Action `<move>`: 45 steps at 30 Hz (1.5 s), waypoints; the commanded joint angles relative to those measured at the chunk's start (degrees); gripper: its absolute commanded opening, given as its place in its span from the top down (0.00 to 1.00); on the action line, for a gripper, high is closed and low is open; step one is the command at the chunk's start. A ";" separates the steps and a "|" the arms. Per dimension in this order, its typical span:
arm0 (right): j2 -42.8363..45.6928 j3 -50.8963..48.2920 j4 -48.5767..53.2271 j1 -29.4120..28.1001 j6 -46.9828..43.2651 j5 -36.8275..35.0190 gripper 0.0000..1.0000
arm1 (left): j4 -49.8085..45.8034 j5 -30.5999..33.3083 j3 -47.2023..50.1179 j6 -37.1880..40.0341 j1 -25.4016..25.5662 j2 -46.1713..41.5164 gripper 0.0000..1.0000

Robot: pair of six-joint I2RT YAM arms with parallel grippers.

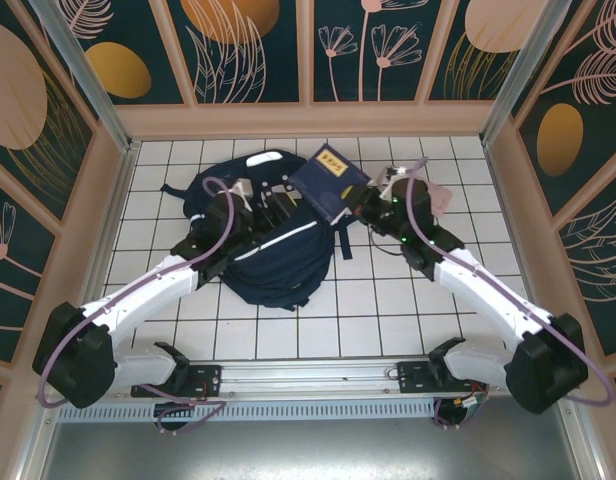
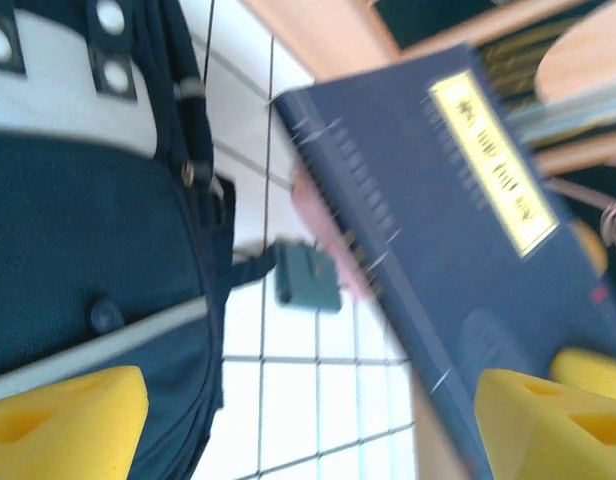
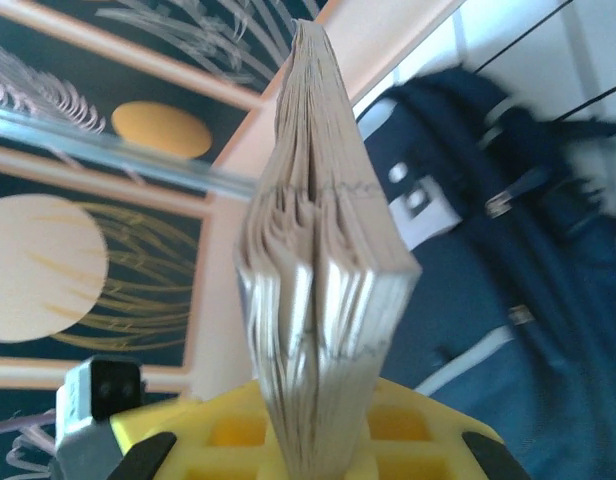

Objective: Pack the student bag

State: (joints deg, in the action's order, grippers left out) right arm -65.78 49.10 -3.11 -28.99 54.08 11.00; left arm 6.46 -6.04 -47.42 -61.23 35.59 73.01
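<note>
I expect the student bag's front panel to fold upward and open a wide opening when I lift it, because the student bag's layered edges below the white stripe lie loose.
The student bag, dark navy with white stripes, lies flat in the middle of the tiled table. It also fills the left of the left wrist view and the right of the right wrist view. A navy book with a yellow label hangs tilted over the bag's upper right corner. My right gripper is shut on the book, whose page edges stand clamped between the yellow fingers. My left gripper is above the bag's top, open wide, with the book just to its right.
A small teal strap end lies on the tiles beside the bag, with a blurred pink shape behind the book's edge. A pinkish item lies by the right arm. Wooden walls enclose the table on the left, back and right.
</note>
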 commanded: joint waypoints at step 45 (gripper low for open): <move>12.11 -6.48 13.97 10.80 -5.45 0.38 1.00 | -57.35 39.25 -39.28 46.05 14.89 39.42 0.77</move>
State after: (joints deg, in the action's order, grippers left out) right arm -55.57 42.96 12.93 -18.46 48.38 11.97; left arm -47.68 26.94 -84.60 -14.98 51.24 111.81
